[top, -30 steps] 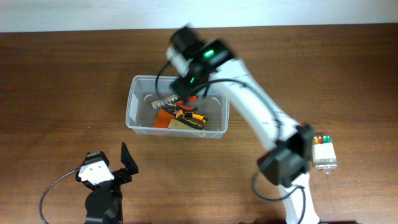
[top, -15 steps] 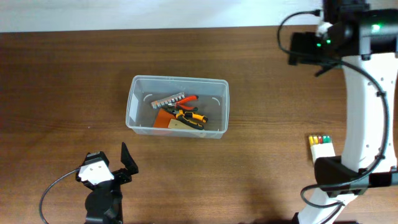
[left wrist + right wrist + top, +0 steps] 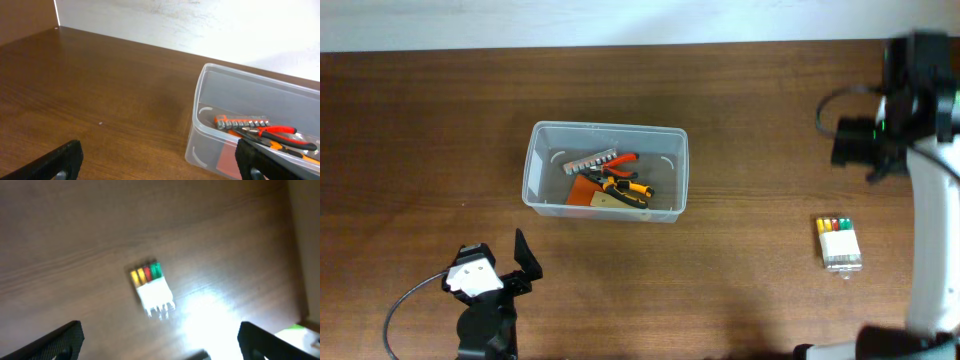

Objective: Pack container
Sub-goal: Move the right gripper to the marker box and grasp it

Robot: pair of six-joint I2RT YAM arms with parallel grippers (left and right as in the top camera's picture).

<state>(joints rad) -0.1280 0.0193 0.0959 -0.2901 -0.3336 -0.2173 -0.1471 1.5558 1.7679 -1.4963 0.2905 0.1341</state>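
My open fingers are facing the small white case, which lies free with its long sides toward them. My right gripper should go on moving down until the fingers are on both sides of the case before they close.
The clear plastic container sits mid-table and holds a grey bit holder, red-handled and yellow-handled pliers and an orange card. It also shows in the left wrist view at the right. My left gripper rests open and empty at the front left, apart from the container. My right gripper hovers open and empty at the far right, high above the small white case with coloured bits, which the right wrist view shows below it.
The table is dark brown wood. A white wall runs along the back edge. The right arm's white link stands along the right edge.
My right arm has swung from above the container far to the right, rising to high above the white case. The left arm has not moved.
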